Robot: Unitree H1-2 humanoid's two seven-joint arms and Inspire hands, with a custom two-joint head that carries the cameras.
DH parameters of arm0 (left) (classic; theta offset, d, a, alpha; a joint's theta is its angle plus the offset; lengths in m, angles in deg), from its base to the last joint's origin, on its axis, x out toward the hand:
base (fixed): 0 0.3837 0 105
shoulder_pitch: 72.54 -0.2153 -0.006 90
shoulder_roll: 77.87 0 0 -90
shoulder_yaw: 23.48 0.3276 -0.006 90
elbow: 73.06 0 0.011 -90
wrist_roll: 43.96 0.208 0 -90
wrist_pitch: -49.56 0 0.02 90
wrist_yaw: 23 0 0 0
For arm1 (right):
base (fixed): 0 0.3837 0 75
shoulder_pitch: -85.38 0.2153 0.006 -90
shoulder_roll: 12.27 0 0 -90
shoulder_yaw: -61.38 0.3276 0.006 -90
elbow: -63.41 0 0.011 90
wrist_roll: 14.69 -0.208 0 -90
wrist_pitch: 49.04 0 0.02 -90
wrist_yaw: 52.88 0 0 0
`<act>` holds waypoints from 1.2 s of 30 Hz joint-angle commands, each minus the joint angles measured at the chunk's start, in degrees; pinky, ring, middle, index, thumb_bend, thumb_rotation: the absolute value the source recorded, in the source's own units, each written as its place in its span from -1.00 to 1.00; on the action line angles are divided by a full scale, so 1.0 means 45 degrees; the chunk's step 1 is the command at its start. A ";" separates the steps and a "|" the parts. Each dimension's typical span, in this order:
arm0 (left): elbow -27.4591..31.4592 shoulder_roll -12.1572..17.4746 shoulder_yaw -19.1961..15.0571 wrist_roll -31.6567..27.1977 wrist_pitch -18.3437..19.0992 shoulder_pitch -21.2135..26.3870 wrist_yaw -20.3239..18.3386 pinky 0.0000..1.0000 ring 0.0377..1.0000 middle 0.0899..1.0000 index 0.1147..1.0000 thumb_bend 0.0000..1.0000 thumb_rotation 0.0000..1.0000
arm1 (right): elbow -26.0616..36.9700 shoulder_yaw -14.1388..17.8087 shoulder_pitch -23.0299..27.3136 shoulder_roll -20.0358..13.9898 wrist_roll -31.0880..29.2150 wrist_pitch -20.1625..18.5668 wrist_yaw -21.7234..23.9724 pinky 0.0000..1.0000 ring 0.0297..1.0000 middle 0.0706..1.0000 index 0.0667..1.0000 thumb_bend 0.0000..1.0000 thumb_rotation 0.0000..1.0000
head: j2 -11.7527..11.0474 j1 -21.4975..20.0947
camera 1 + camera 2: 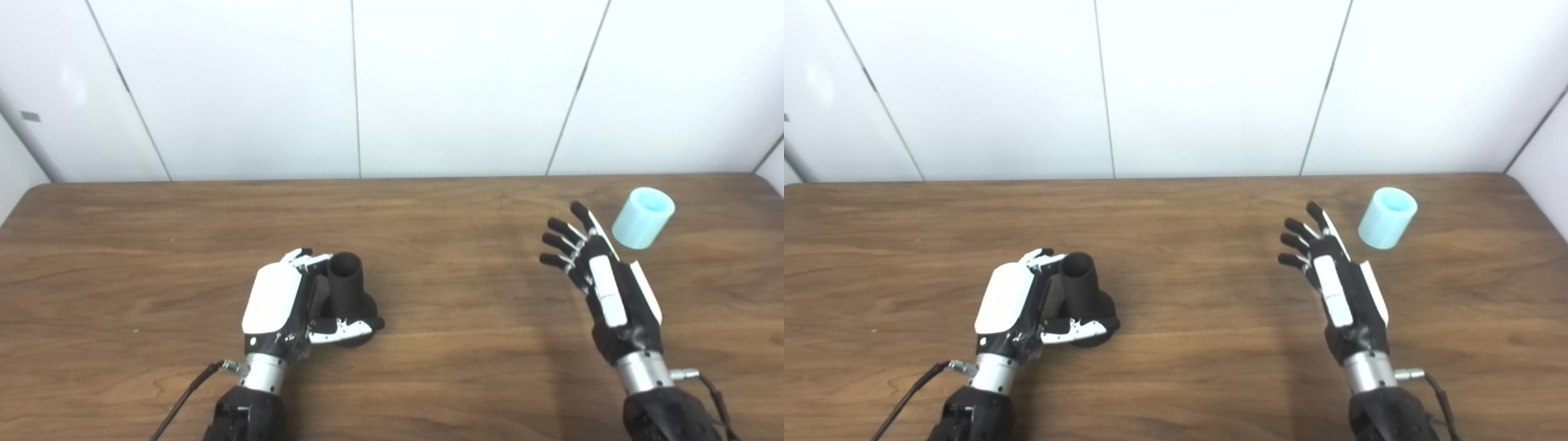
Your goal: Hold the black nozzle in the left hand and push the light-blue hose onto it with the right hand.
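Note:
My gripper will push the light-blue hose (644, 218), and the hose will slide over the black nozzle's tube and stop where the tube widens into a round base (365, 309).
The black nozzle (345, 278), an upright tube on a wider round base, stands on the wooden table (459, 343) left of centre. My left hand (277, 301) is shut on it: the fingers curl against the tube near its top and the thumb lies across the front of the base. The light-blue hose (643, 218), a short open cylinder, stands upright at the far right of the table. My right hand (603, 283) is open with its fingers spread, a short way to the left of the hose and nearer to me, not touching it.
White wall panels (429, 86) rise directly behind the table's far edge. The table's right edge runs close beyond the hose. Bare wood lies between the two hands. A cable (184, 392) trails from the left wrist.

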 commanded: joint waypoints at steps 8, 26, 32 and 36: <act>-0.0037 -0.0239 0.0282 -0.0054 -0.0132 -0.0782 -0.0362 0.68 0.19 -0.18 -0.13 0.05 -1.00 | 0.1661 0.1178 0.1148 -0.1182 -0.0048 -0.0861 -0.0165 0.51 0.62 0.69 0.81 -0.07 0.25 | 0.0110 -0.0961; -0.0135 -0.0040 0.0172 -0.0413 -0.0547 -0.1050 -0.0812 0.69 0.22 -0.16 -0.14 0.05 -1.00 | -0.0816 -0.0686 0.3099 -0.6335 0.9143 -0.1395 0.0712 0.56 0.78 0.72 0.62 0.37 -0.67 | 0.0103 -0.2857; 0.0064 0.0081 0.0075 -0.0560 -0.0602 -0.1144 -0.1009 0.70 0.17 -0.17 -0.13 0.05 -1.00 | -0.2074 -0.1374 0.4150 -0.7402 1.0564 -0.2269 0.2098 0.68 0.87 0.76 0.59 0.66 -0.74 | 0.0154 -0.3203; 0.0143 0.0134 0.0064 -0.0602 -0.0700 -0.1223 -0.1074 0.67 0.13 -0.18 -0.12 0.05 -1.00 | -0.3068 -0.1764 0.4893 -0.7948 1.0858 -0.2561 0.3125 0.67 0.86 0.78 0.60 0.71 -0.70 | 0.0139 -0.3394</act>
